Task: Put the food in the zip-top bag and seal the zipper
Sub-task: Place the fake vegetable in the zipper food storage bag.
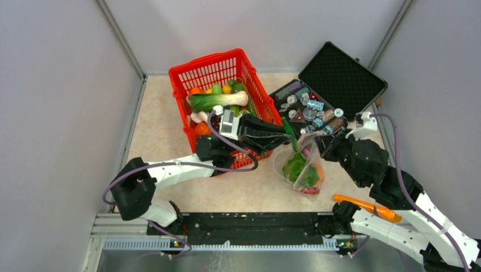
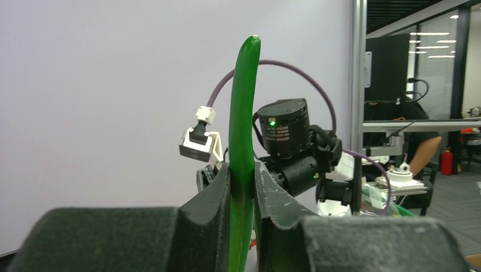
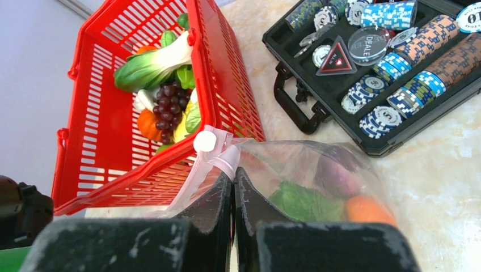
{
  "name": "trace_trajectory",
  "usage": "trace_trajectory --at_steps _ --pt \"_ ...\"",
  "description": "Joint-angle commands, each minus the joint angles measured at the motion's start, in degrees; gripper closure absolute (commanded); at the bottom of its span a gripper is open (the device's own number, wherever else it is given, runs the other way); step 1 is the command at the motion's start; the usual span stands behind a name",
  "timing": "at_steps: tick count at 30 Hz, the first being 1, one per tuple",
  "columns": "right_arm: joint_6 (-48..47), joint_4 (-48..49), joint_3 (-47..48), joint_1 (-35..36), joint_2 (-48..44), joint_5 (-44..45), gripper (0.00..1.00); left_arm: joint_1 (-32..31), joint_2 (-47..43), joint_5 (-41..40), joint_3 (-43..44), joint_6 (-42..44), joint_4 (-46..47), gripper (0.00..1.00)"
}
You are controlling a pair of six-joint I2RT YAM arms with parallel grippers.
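Observation:
The lower end of the green vegetable (image 1: 295,148) points into the bag's opening (image 1: 301,157). My left gripper should go on moving the vegetable down until it reaches inside, before it lets go.
My left gripper (image 1: 288,134) is shut on a long thin green toy vegetable (image 2: 243,130); in the top view the vegetable (image 1: 292,137) hangs above the mouth of the clear zip-top bag (image 1: 300,167). The bag holds green lettuce (image 3: 306,202), an orange piece (image 3: 366,209) and a purple piece (image 3: 336,174). My right gripper (image 3: 233,177) is shut on the bag's pink zipper strip (image 3: 224,156) beside its white slider (image 3: 205,141), holding the mouth up. More food lies in the red basket (image 1: 187,76): bok choy (image 3: 148,63), grapes (image 3: 167,107).
An open black case (image 1: 340,73) with poker chips (image 3: 397,85) stands right of the basket. Grey walls close in left, back and right. An orange tool (image 1: 367,207) lies near the right arm's base.

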Motion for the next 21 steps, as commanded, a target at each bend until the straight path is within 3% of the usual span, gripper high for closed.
trace_trajectory --at_steps 1,11,18,21 --pt "-0.01 3.26 1.27 -0.31 -0.17 -0.63 1.0 -1.8 3.48 -3.64 -0.39 5.09 6.65 1.0" --pt "-0.01 3.62 1.6 -0.25 -0.5 -1.38 1.0 -4.97 11.91 -3.63 -0.36 22.31 8.0 1.0" --pt "0.16 3.33 1.83 -0.34 -1.12 -1.29 1.0 -5.02 14.62 -1.3 0.0 26.96 8.0 1.0" --pt "0.16 3.27 1.96 -0.35 -1.2 -1.42 1.0 -5.09 16.13 0.55 1.37 24.21 8.0 1.0"
